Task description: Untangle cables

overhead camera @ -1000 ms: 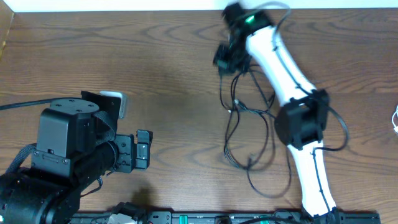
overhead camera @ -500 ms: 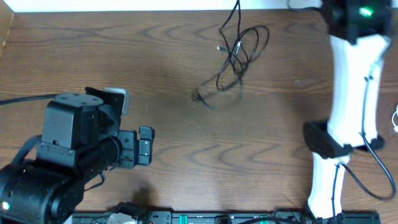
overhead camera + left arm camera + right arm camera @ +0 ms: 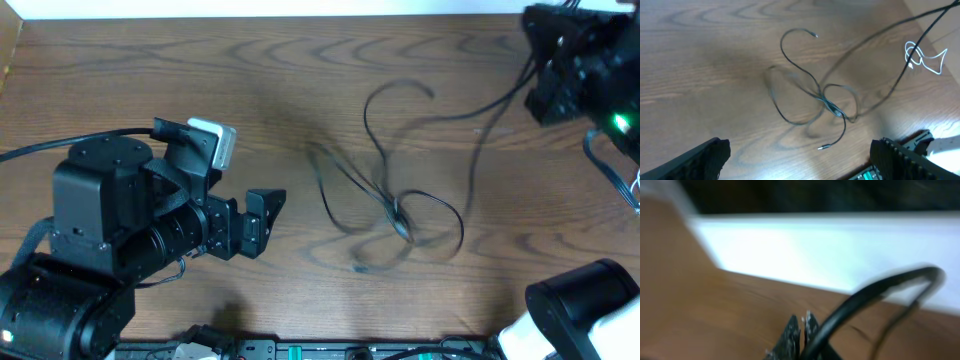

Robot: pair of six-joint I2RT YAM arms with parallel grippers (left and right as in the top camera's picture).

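Next, I bring my right gripper's piece of cable back and pull a loose end (image 3: 322, 181) of the tangle with my left gripper, because the black cord's knot (image 3: 394, 207) trails free behind my right gripper's piece of cable.
A thin black cord (image 3: 398, 212) lies in loose loops mid-table, and two blurred strands rise to the upper right to my right gripper (image 3: 535, 80). That gripper's fingertips (image 3: 801, 327) are pressed together, shut on the cord's strand. The held black cord loops up in front of them, close to the camera. In the left wrist view the black cord (image 3: 826, 97) crosses itself at a knot, with one plug end (image 3: 821, 147) near me and another (image 3: 814, 35) far off. The white cord (image 3: 920, 57) lies apart at the right (image 3: 636, 190). My left gripper (image 3: 268, 212) stands open, left of the black cord.
The wooden table (image 3: 150, 80) ends at a white strip along the back. A black rail with green lights (image 3: 300, 350) runs along the front edge. My right arm's white link (image 3: 590, 305) sits at the bottom right.
My right arm swung from the top centre to the far right with the black cord, which now lies in loose loops mid-table, two strands rising to my right gripper. My left arm shifted a little right.
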